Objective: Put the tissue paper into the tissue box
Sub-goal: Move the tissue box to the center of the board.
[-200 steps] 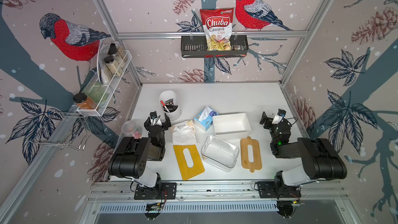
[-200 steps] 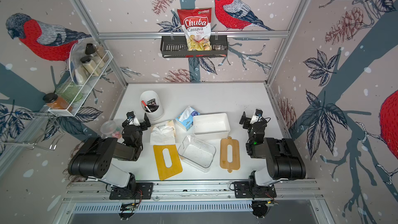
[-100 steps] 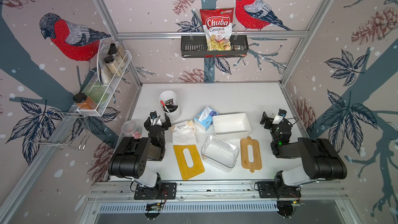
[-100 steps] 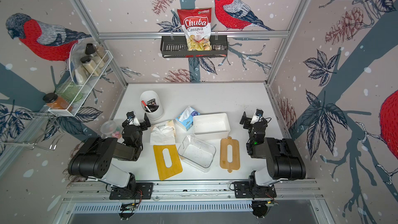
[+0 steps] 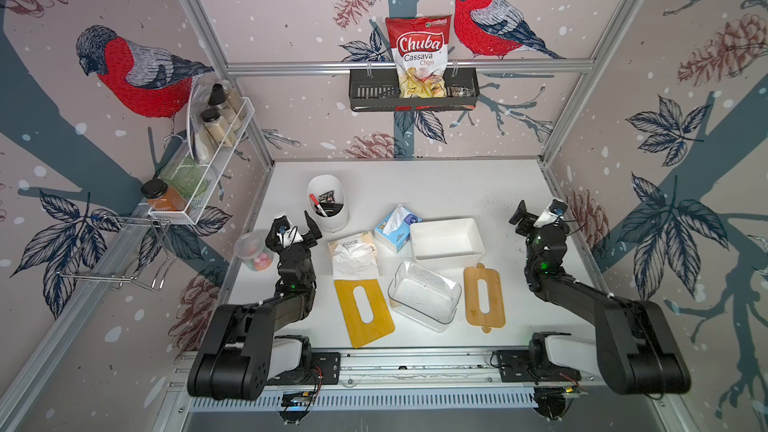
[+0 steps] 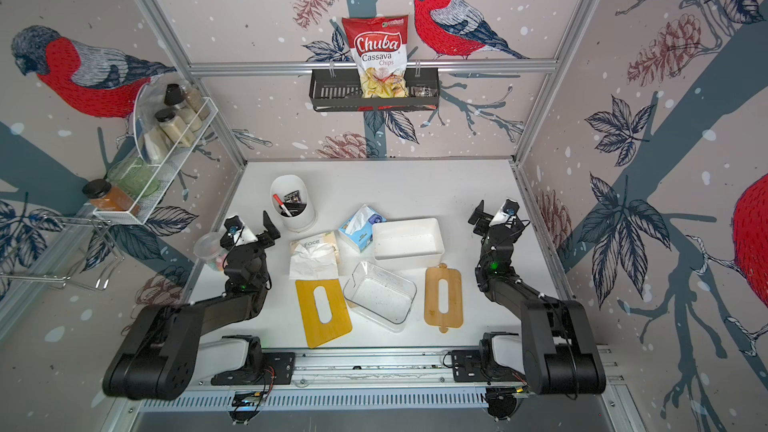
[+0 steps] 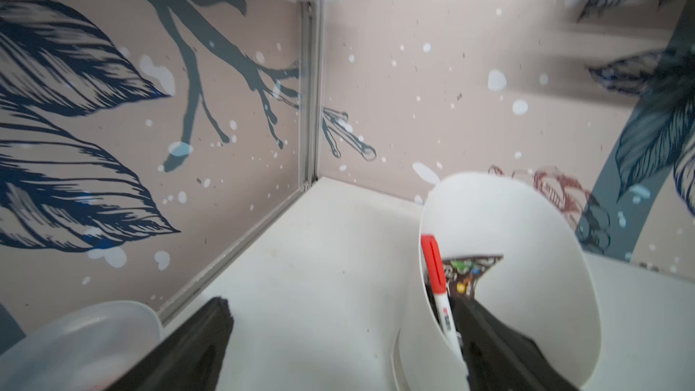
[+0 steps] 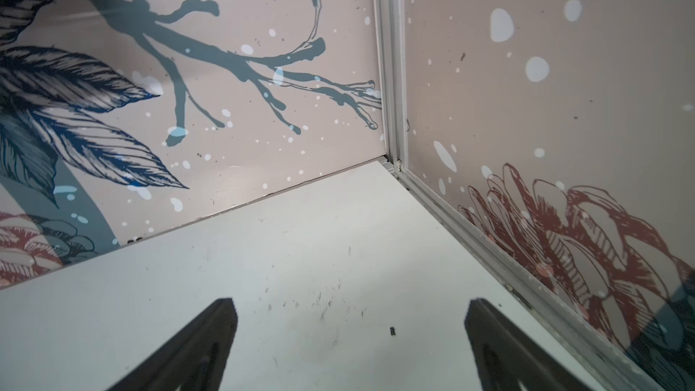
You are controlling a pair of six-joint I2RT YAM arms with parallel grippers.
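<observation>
Next, my right gripper moves the white box's end rim [image 5: 478, 234] outward to make room first, because the clear tissue box [image 5: 425, 292] sits at a slant close against the white box.
In both top views a beige tissue paper pack [image 5: 353, 255] [image 6: 313, 255] and a blue tissue paper pack [image 5: 397, 228] lie mid-table. Beside them stand an open white tissue box [image 5: 451, 254] [image 6: 409, 257] and an open clear tissue box [image 5: 424, 297] [image 6: 380, 295], both empty. A yellow lid and a bamboo lid [image 5: 363, 311] [image 5: 484, 297] lie flat near the front. My left gripper [image 5: 293, 228] [image 7: 340, 310] is open, left of the beige pack. My right gripper [image 5: 536, 216] [image 8: 348, 308] hangs open over bare table near the right wall. Neither holds anything.
A white pen holder [image 5: 328, 201] [image 7: 526, 220] with a red marker [image 7: 436, 276] stands just ahead of the left gripper. A clear jar [image 5: 253, 251] of sweets sits by the left wall. Wall racks hold jars [image 5: 216, 118] and a chips bag [image 5: 417, 56].
</observation>
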